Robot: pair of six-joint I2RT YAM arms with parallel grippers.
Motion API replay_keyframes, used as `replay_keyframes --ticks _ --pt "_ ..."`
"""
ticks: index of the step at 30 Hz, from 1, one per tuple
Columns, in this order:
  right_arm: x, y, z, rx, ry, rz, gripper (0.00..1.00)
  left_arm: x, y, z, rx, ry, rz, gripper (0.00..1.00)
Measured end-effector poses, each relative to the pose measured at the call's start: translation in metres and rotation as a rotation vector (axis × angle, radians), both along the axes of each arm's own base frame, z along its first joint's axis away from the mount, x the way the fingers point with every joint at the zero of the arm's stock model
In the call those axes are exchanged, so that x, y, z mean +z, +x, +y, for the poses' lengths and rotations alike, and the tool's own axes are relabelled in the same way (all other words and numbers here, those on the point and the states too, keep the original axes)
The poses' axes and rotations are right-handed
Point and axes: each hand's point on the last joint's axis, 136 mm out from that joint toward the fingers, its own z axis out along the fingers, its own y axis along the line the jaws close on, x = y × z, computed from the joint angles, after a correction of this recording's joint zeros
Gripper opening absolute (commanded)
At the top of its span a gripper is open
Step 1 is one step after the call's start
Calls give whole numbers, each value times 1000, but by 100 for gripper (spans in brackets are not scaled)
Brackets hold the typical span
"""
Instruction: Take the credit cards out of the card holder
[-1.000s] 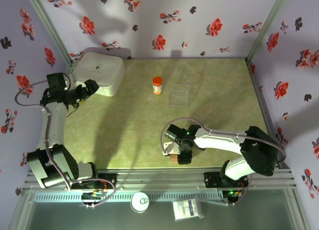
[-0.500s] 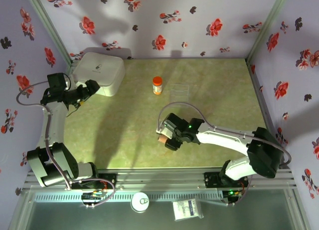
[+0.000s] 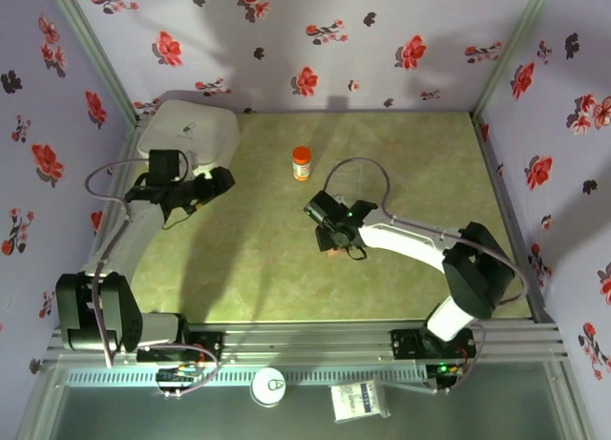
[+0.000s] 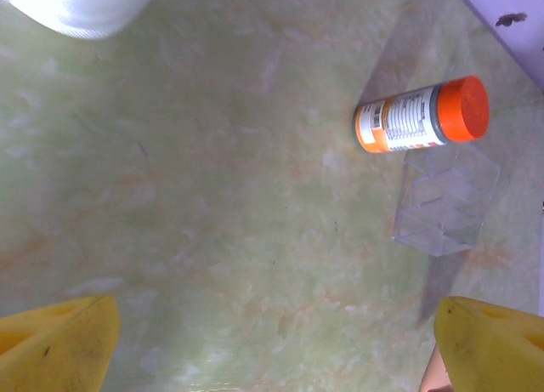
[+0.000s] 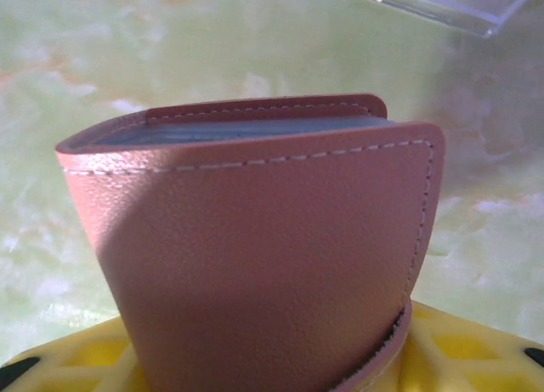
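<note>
Next, my right gripper lays the card holder flat, because it reaches across the card holder's lower part (image 5: pixel 263 324) while the strap (image 5: pixel 379 358) holds the card holder shut. Then I should reach for the strap.
The card holder (image 5: pixel 255 256), a reddish-brown stitched wallet, is folded shut, with a grey-blue edge showing along its top. My right gripper (image 5: pixel 272 362) is shut on it, yellow fingers (image 5: pixel 476 349) under its lower part. From above, the right gripper (image 3: pixel 336 238) hangs over the middle of the table with a bit of the card holder (image 3: pixel 330 253) below it. The credit cards are hidden. My left gripper (image 3: pixel 223 181) is open over bare table to the left, its yellow fingertips (image 4: pixel 59 345) far apart with nothing between them.
A white lidded box (image 3: pixel 191 135) stands at the back left. An orange-capped bottle (image 3: pixel 302 162) (image 4: pixel 421 116) and a clear plastic box (image 3: pixel 348 178) (image 4: pixel 446 201) stand at the back centre. Flowered walls close in the table on three sides.
My right gripper carried the card holder from the near edge up to the table's middle, its jaws narrowing. The left arm swung right, away from the white box.
</note>
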Motion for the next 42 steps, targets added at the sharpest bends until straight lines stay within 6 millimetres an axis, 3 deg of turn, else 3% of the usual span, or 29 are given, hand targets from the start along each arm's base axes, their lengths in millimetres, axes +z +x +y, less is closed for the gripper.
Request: replay_keyframes --ticks 8,14,26,34,42 --pt "-22 16 4 -146 -15 64 49 -31 -12 -51 -80 -11 13 95" --pt "-35 27 8 -213 -4 103 49 -45 -14 -74 -118 -18 29 95" --pt "-41 31 5 -302 45 158 79 -71 -23 -105 -189 -25 91 94" --pt "-39 29 9 -300 71 171 80 -72 -24 -122 -229 -35 97 92" --pt "-42 26 21 -256 136 192 72 -74 -23 -130 -236 -44 107 92"
